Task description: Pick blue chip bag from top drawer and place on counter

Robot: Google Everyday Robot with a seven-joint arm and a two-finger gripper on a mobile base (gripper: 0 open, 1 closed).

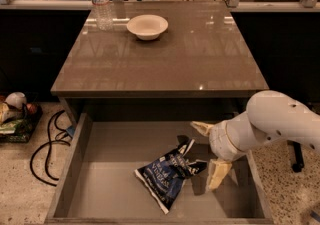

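Note:
I keep moving toward the bag (170, 175) until my gripper's spread fingers, which line up with the blue chip bag's crumpled end (190, 159), are on both sides of that end, and then close them.
The blue chip bag (167, 174) lies crumpled on the floor of the open top drawer (105, 179), right of its middle. The gripper (209, 152) is inside the drawer just right of the bag, its two cream fingers (217, 174) spread wide apart, one toward the drawer's back and one toward its front. It holds nothing. The white arm (272, 124) reaches in from the right over the drawer's side wall. The glossy grey-brown counter (165, 54) spans the space above the drawer.
A white bowl (147, 26) and a clear water bottle (101, 1) stand at the back of the counter. Black cables (47, 144) and a basket of items (15, 116) lie on the floor to the left.

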